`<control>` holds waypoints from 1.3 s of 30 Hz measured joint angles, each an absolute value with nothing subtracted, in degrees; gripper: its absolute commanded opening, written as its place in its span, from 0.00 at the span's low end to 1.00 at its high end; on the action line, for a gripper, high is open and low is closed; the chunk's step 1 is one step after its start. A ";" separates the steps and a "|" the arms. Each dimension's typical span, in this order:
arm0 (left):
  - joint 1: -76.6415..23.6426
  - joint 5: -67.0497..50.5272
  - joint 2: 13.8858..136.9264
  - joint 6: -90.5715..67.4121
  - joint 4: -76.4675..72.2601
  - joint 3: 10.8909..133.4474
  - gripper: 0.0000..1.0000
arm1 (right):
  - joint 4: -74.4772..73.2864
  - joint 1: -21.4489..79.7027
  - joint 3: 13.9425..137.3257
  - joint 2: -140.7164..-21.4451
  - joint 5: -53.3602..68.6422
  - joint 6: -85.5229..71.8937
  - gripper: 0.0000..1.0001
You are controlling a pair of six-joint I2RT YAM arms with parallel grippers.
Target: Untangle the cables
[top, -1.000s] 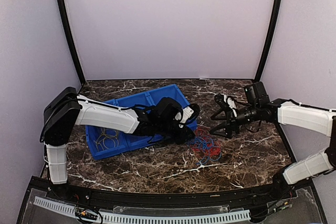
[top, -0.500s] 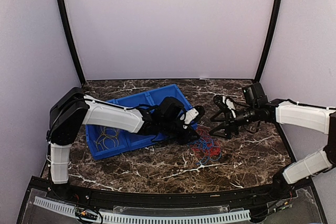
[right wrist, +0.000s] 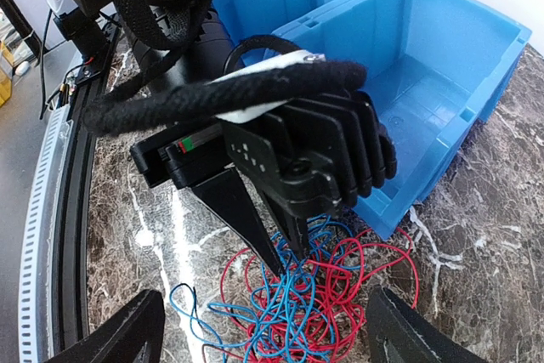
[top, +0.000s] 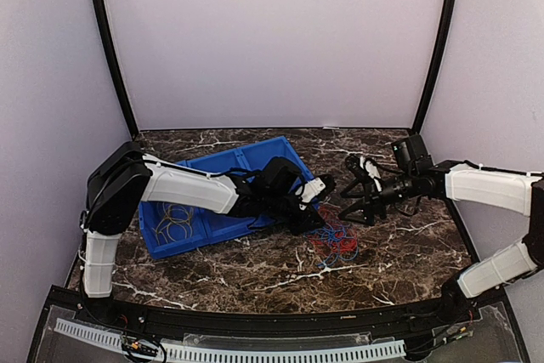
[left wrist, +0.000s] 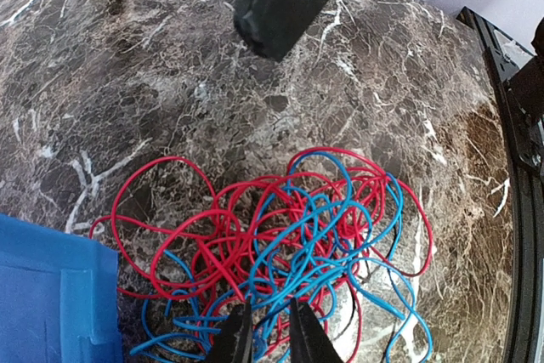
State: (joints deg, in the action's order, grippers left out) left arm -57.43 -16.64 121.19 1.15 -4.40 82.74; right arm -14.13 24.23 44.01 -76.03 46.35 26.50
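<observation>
Next, my left gripper closes its fingers, pinches a single blue loop and pulls it up, because a heap of blue cable pieces (left wrist: 293,280) crosses the red cable at those fingers.
A tangle of red and blue cables (top: 333,241) lies on the marble table just right of the blue bin. My left gripper (top: 316,220) reaches into its left edge. In the left wrist view its jaws (left wrist: 269,336) stand a narrow gap apart with blue strands of the tangle (left wrist: 280,244) between them. My right gripper (top: 357,195) is open and empty, hovering just above and behind the tangle. In the right wrist view it (right wrist: 263,316) frames the tangle (right wrist: 331,295) and the left gripper's fingers (right wrist: 246,218). A yellow-tan coil (top: 176,223) lies in the bin.
The blue bin (top: 223,161), with dividers, sits tilted at mid-left; it also shows in the right wrist view (right wrist: 425,57) and in the left wrist view (left wrist: 42,295). My left arm lies across its front. Black frame rails run along the near and right table edges.
My left arm has stretched further right and lowered its gripper into the tangle. The right gripper has dipped slightly and stays open.
</observation>
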 measured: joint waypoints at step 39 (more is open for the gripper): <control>-57.43 -20.36 105.23 -10.76 -14.92 71.85 0.00 | -12.62 28.80 47.27 -79.59 49.98 26.24 0.00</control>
